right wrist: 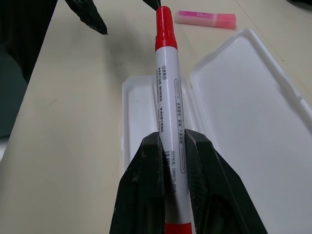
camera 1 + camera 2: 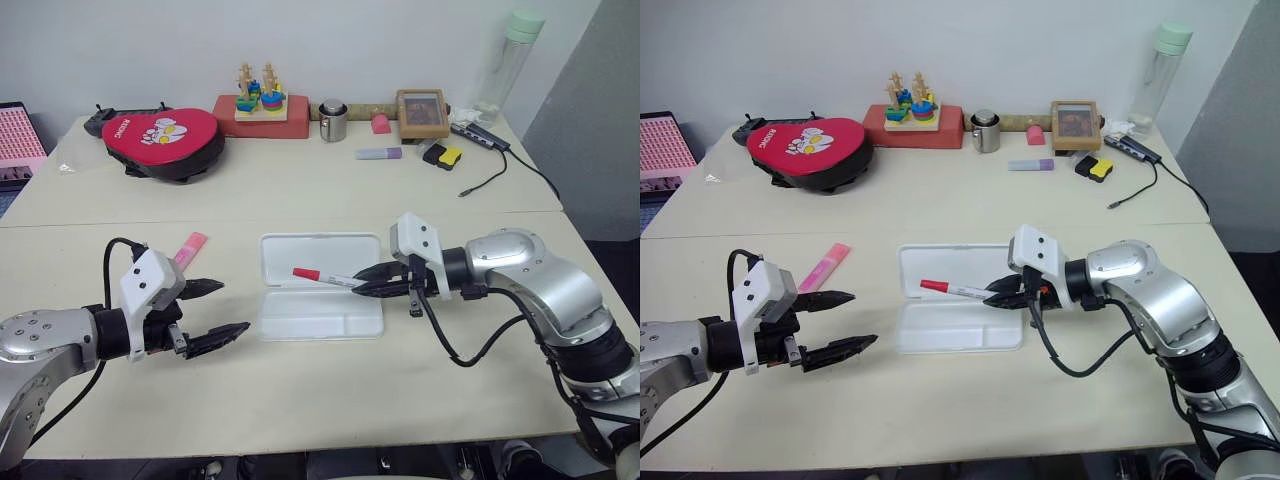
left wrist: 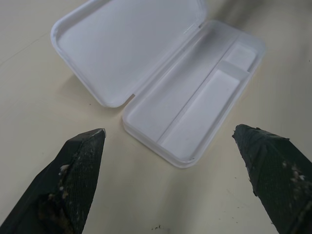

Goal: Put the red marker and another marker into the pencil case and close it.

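Note:
My gripper will lower the pink highlighter (image 2: 189,250), and it should fit flat inside the tray's long front slot (image 2: 303,328) because the slot is open all the way to the tray's cross divider.
The pencil case (image 2: 320,318) lies open mid-table, its lid (image 3: 131,44) flat behind the divided tray (image 3: 195,117), and the tray holds nothing. My right gripper (image 2: 365,285) is shut on the red marker (image 2: 325,276), gripping the white barrel near its rear end. The marker (image 1: 167,92) hangs level above the case with its red cap pointing toward my left arm. Another marker, the pink highlighter (image 2: 190,249), lies on the table left of the case. My left gripper (image 2: 235,307) stands open just in front of the highlighter, facing the case with nothing between its fingers.
Along the back edge sit a red pouch (image 2: 160,140), a stacking toy on a red box (image 2: 262,100), a metal cup (image 2: 333,120), a lilac marker (image 2: 380,153), a wooden frame (image 2: 422,112), a bottle (image 2: 510,60) and a cable hub (image 2: 480,135).

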Controlling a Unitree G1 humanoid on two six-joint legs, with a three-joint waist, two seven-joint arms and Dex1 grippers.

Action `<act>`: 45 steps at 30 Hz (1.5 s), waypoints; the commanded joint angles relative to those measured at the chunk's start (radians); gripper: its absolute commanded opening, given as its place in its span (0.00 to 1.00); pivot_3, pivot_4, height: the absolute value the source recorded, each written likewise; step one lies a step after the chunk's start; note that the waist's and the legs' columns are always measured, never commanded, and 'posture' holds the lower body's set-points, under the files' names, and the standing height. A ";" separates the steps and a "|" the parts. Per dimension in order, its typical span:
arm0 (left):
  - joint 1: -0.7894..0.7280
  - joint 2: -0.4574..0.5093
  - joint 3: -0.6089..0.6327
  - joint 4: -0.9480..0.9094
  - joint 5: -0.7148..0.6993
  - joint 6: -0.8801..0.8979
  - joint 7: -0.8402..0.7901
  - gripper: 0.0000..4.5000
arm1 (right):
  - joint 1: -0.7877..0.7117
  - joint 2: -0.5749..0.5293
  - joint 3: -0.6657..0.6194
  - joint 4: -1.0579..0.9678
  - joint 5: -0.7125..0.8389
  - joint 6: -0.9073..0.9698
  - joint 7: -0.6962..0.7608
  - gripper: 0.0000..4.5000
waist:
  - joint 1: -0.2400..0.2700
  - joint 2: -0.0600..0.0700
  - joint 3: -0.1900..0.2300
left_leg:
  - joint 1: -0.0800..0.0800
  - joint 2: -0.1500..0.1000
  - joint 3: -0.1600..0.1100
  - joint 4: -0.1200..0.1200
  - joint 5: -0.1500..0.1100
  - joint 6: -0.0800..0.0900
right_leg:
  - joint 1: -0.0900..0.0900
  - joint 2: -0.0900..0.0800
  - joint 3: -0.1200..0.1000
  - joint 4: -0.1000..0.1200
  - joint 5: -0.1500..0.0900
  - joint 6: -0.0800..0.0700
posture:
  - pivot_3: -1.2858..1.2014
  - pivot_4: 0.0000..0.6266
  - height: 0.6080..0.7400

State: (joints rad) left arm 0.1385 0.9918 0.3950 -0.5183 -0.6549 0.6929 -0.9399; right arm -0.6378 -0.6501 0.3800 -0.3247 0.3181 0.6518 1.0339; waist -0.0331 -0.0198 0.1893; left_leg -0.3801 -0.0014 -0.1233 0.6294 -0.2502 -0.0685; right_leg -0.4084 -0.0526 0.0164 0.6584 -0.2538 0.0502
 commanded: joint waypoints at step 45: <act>-0.233 -0.122 -0.008 0.461 0.268 -0.043 0.336 1.00 | -0.117 0.020 -0.207 -0.057 0.139 0.143 0.015 0.94 | 0.001 -0.001 -0.001 | 0.000 0.000 -0.001 0.000 0.000 0.000 | -0.001 0.000 -0.001 0.003 0.003 -0.004 | 0.52 0.24 1.00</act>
State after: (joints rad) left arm -0.0673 0.8675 0.3937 -0.0959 -0.4151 0.6852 -0.6051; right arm -0.7592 -0.5986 0.1754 -0.3356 0.4839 0.8674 1.0272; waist -0.0322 -0.0211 0.1886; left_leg -0.3806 -0.0017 -0.1249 0.6294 -0.2501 -0.0685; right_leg -0.4096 -0.0526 0.0152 0.6611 -0.2515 0.0468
